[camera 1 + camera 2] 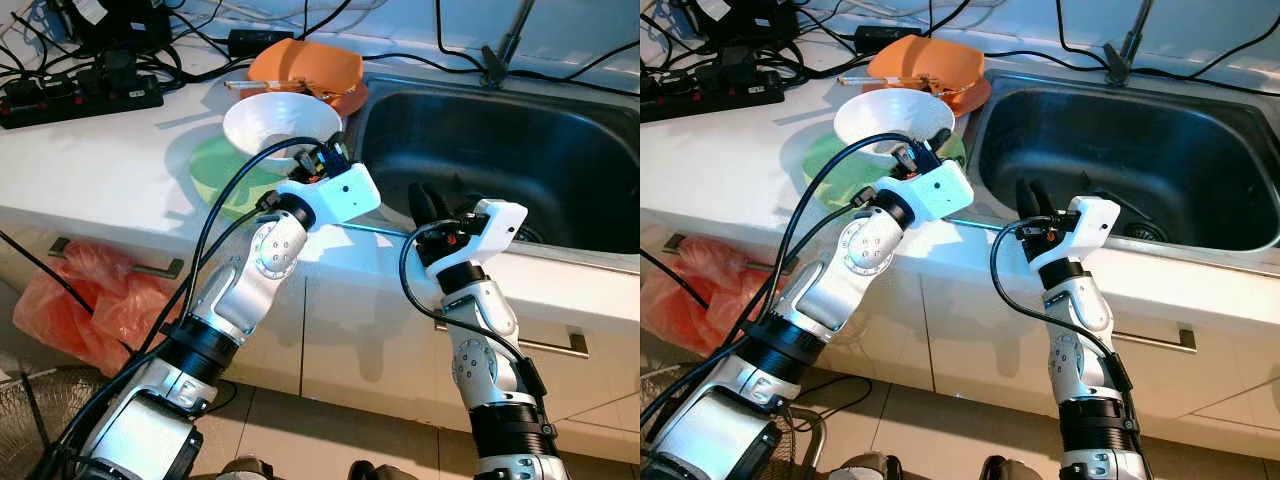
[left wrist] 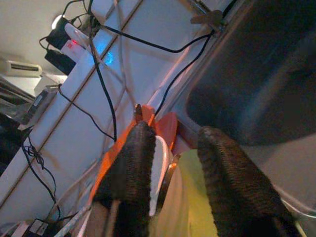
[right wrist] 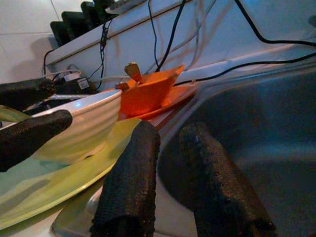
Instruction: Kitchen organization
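I expect a spoon to come out by itself when I lift it, and the bowl to stay in place, because a gold handle (image 2: 168,178) sticks out over the white bowl's rim (image 2: 159,165).
A white bowl (image 1: 280,120) rests on a light green plate (image 1: 215,170) on the white counter, left of the steel sink (image 1: 500,150). Behind them lies an orange dish (image 1: 305,65). My left gripper (image 2: 173,148) is open at the bowl's near right edge, with the bowl's rim (image 2: 160,168) between its fingers, close against one of them. My right gripper (image 1: 428,198) hovers over the sink's front left corner. Its fingers are half open with nothing between them, pointing toward the back of the sink.
A black power strip (image 1: 80,100) and several cables lie at the back left of the counter. The tap (image 1: 505,50) stands behind the sink. Below the counter are white cupboard fronts with bar handles, and an orange plastic bag (image 1: 80,300) hanging from a handle.
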Motion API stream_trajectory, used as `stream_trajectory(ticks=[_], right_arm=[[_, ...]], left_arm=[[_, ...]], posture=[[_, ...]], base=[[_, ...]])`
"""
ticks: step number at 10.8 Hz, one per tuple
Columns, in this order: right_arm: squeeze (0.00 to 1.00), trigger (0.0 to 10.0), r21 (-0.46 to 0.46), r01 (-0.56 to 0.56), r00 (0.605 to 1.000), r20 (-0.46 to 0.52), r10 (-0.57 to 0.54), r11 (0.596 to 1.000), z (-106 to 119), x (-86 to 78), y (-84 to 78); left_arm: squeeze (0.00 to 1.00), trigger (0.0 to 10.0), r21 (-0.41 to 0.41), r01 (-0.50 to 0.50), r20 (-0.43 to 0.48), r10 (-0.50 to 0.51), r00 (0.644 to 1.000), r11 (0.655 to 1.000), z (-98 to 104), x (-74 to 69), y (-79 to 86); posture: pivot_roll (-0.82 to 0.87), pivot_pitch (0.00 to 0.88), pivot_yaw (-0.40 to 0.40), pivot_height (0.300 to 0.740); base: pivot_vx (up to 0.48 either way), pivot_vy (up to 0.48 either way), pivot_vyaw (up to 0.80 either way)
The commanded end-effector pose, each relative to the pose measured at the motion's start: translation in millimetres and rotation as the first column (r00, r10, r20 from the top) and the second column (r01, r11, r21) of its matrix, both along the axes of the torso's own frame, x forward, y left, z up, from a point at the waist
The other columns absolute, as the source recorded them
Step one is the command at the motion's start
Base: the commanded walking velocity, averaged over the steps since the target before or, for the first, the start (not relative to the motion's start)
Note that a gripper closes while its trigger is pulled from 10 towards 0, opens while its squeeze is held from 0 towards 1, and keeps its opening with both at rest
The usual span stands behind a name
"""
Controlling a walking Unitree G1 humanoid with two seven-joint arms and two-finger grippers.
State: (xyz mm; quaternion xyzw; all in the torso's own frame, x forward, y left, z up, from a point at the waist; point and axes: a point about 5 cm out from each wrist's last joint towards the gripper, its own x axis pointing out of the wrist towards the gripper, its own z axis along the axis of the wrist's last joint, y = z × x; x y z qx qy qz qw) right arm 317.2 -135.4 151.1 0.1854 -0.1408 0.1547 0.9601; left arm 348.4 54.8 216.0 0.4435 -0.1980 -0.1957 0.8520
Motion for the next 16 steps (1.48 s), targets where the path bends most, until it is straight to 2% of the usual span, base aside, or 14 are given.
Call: stream_trajectory(ticks=[1, 8, 10, 11, 12, 13, 14, 15, 16], right_arm=[[0.0, 10.0, 0.015, -0.001, 1.0, -0.008, 0.001, 1.0, -1.3, 0.3, -0.8], [0.0, 10.0, 0.019, -0.01, 1.0, -0.016, 0.01, 1.0, -2.2, 1.3, 1.2], [0.0, 10.0, 0.023, -0.015, 1.0, -0.017, 0.015, 1.0, -2.7, 1.7, 2.4], [0.0, 10.0, 0.024, -0.016, 1.0, -0.017, 0.017, 1.0, -2.9, 1.6, 2.8], [0.0, 10.0, 0.026, -0.019, 1.0, -0.018, 0.019, 0.999, -3.1, 1.5, 3.4], [0.0, 10.0, 0.028, -0.019, 1.0, -0.019, 0.019, 0.999, -3.2, 1.5, 3.7], [0.0, 10.0, 0.03, -0.02, 1.0, -0.019, 0.021, 0.999, -3.3, 1.5, 3.9], [0.0, 10.0, 0.033, -0.02, 1.0, -0.019, 0.02, 0.999, -2.8, 2.0, 4.0], [0.0, 10.0, 0.036, -0.019, 1.0, -0.018, 0.02, 0.999, -2.7, 2.2, 3.9]], left_arm=[[0.0, 0.0, 0.006, 0.014, 0.013, -0.014, 1.0, 1.0, 2.2, 0.1, -4.2], [0.0, 0.0, 0.039, 0.023, 0.032, -0.024, 0.999, 0.999, 5.0, -3.3, -5.1], [0.0, 0.0, 0.054, 0.015, 0.082, -0.02, 0.996, 0.998, 12.1, -3.7, -5.1], [0.0, 0.0, 0.087, 0.001, 0.117, -0.011, 0.993, 0.996, 15.4, -3.8, -4.6], [0.0, 1.6, 0.122, -0.035, 0.181, 0.012, 0.983, 0.992, 22.2, -3.6, -3.1], [0.0, 8.9, 0.131, -0.057, 0.221, 0.027, 0.975, 0.99, 27.5, -3.4, -2.1], [0.0, 10.0, 0.14, -0.094, 0.281, 0.051, 0.958, 0.986, 35.7, -3.1, 0.1], [0.0, 10.0, 0.11, -0.088, 0.338, 0.045, 0.94, 0.99, 45.7, -5.8, -0.1], [0.0, 10.0, 0.026, -0.036, 0.39, 0.023, 0.92, 0.999, 58.0, -13.1, -4.3]], posture=[[0.17, 0.115, -0.034, 0.74], [0.18, 0.112, -0.035, 0.74], [0.18, 0.105, -0.035, 0.74], [0.18, 0.102, -0.035, 0.74], [0.18, 0.1, -0.035, 0.74], [0.18, 0.1, -0.036, 0.74], [0.18, 0.1, -0.036, 0.74], [0.18, 0.102, -0.036, 0.74], [0.18, 0.103, -0.037, 0.74]], base=[[0.0, 0.0, 0.0], [0.0, 0.0, 0.0], [0.0, 0.0, 0.0], [0.0, 0.0, 0.0], [0.0, 0.0, 0.0], [0.0, 0.0, 0.0], [0.0, 0.0, 0.0], [0.0, 0.0, 0.0], [0.0, 0.0, 0.0]])
